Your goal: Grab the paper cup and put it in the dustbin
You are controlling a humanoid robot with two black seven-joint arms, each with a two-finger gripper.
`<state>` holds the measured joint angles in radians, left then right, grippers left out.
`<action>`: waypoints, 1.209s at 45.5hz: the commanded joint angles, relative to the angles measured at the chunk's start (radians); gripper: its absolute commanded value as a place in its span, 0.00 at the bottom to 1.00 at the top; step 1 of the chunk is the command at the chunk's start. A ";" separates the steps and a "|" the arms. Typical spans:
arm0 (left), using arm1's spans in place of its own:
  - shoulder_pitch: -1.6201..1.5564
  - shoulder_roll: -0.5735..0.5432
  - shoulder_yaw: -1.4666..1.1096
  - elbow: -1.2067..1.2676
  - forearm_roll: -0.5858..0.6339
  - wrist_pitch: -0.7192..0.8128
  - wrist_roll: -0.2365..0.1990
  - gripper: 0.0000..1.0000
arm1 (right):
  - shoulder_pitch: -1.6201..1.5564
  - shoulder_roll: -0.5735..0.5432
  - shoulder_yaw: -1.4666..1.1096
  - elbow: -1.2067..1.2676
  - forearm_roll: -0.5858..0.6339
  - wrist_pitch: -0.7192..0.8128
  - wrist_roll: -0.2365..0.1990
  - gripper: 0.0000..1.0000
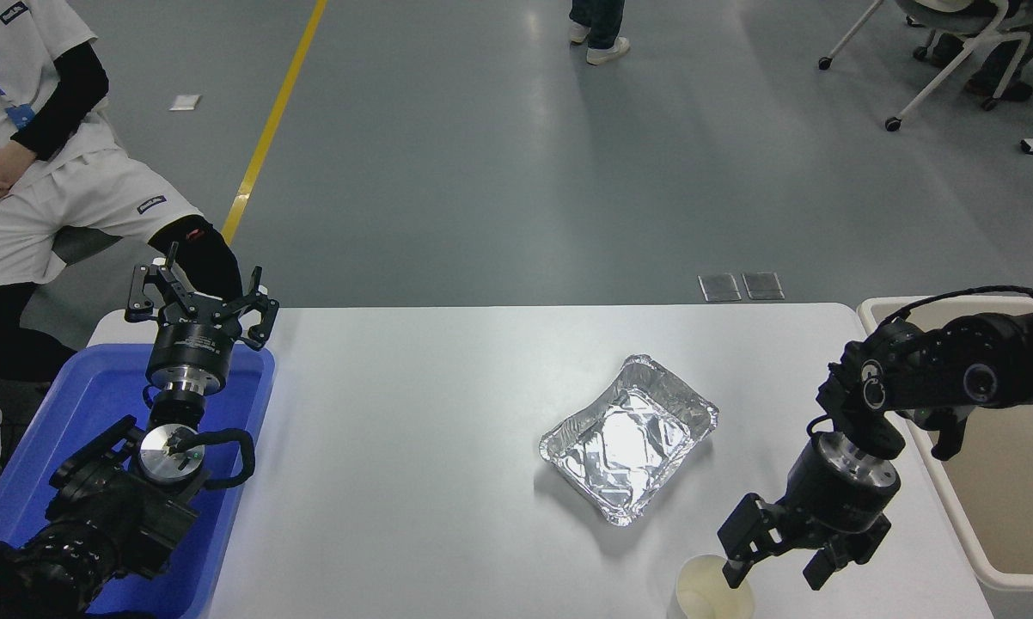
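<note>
I expect the paper cup to tip toward my right gripper when I grip it, because my right gripper is coming in at a slant at one side of the paper cup's rim.
The paper cup point(704, 591), small and cream-white, stands upright at the table's near edge, partly cut off by the picture's bottom. My right gripper point(773, 576) hangs open just right of it, and its left finger point(736, 543) overlaps the cup's right rim. I see nothing held between the fingers. The dustbin point(951, 509), a large beige bin, stands off the table's right edge, behind my right arm. My left gripper point(200, 299) stays parked and open over the blue bin at the lower left.
A silver foil tray point(628, 437) lies mid-table, up and left of the cup. A blue plastic bin point(44, 430) sits at the left edge. A person sits at the upper left, and another person's legs show at the top.
</note>
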<state>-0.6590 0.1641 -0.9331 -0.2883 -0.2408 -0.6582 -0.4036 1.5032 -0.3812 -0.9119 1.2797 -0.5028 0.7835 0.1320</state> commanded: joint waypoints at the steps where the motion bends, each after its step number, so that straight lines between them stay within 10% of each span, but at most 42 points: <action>1: 0.001 0.000 0.000 0.000 0.000 0.000 -0.001 0.99 | -0.031 0.007 0.015 0.000 -0.005 -0.067 0.000 1.00; 55: 0.001 0.000 0.000 0.000 0.000 -0.001 0.000 0.99 | -0.113 0.027 -0.005 -0.014 0.046 -0.266 0.000 0.95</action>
<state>-0.6584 0.1641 -0.9328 -0.2884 -0.2408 -0.6596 -0.4039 1.4079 -0.3680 -0.9095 1.2657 -0.4654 0.5693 0.1323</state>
